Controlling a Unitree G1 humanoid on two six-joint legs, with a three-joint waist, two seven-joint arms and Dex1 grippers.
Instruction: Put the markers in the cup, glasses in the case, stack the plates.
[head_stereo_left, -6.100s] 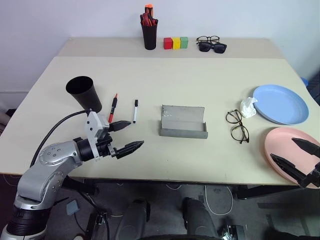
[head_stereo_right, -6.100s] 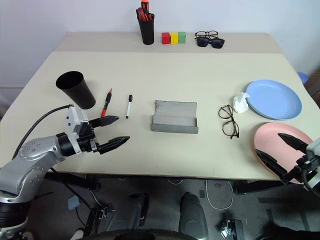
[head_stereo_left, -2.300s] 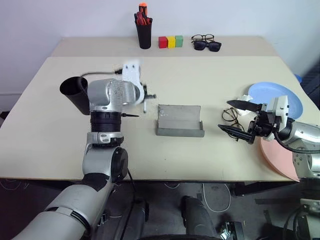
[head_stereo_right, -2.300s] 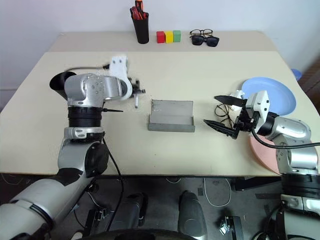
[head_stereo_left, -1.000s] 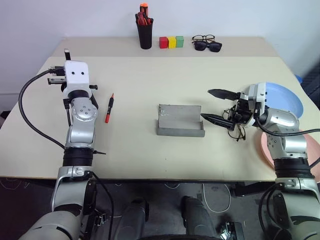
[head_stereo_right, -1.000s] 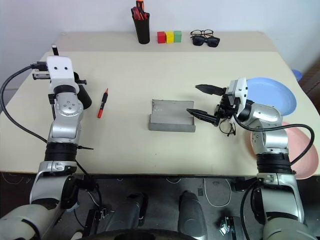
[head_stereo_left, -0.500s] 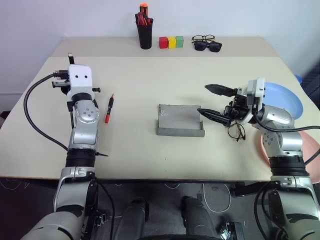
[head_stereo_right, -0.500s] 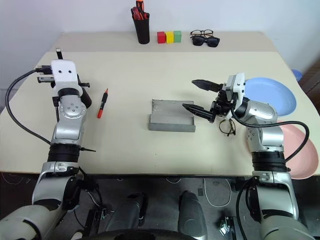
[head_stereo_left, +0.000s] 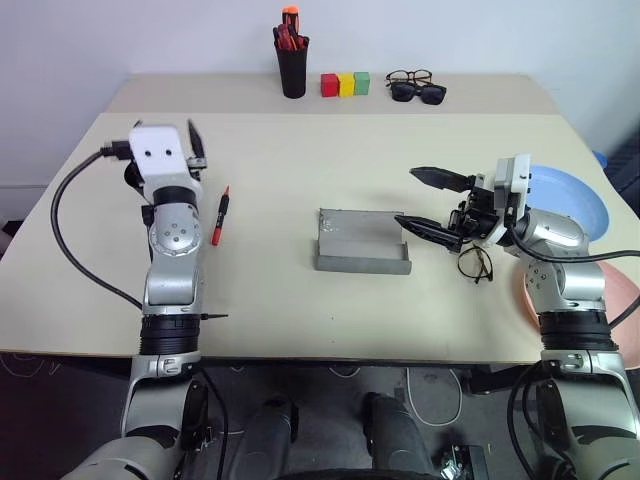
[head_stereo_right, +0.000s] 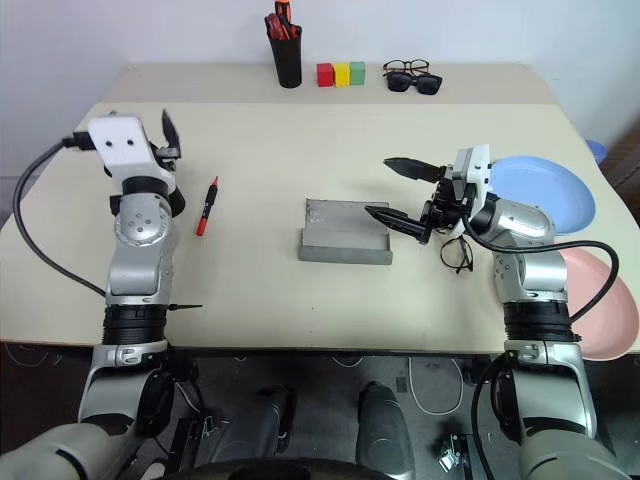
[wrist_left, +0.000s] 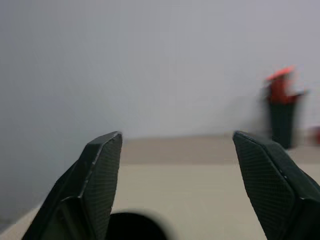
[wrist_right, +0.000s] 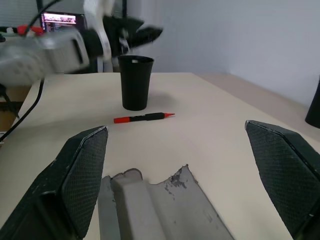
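Note:
The dark-rimmed glasses (head_stereo_left: 475, 264) will settle lengthwise inside the open grey case when I lower them, because the case has a long trough (head_stereo_left: 362, 257) behind its raised front side.
My left gripper (wrist_left: 175, 137) is open with nothing between its fingers, raised over the black cup (wrist_right: 136, 82) at the table's left side. The cup's rim (wrist_left: 135, 227) lies just under those fingers. A red marker (head_stereo_left: 220, 215) lies on the table just right of the cup. My right gripper (head_stereo_left: 410, 197) hangs open and empty over the right end of the open grey case (head_stereo_left: 362, 242). The wire-rimmed glasses (head_stereo_left: 475, 262) lie on the table under my right wrist. The blue plate (head_stereo_left: 570, 200) and the pink plate (head_stereo_right: 600, 310) sit apart at the right edge.
A black pen holder (head_stereo_left: 293, 65) with red pens, three coloured blocks (head_stereo_left: 345, 84) and two other pairs of glasses (head_stereo_left: 420, 87) stand along the far edge. A black cable (head_stereo_left: 70, 240) loops from my left wrist over the table's left front.
My left gripper has opened and swung a little to the right over the cup; the dark marker tip that stuck up from it is gone. My right gripper has stayed still.

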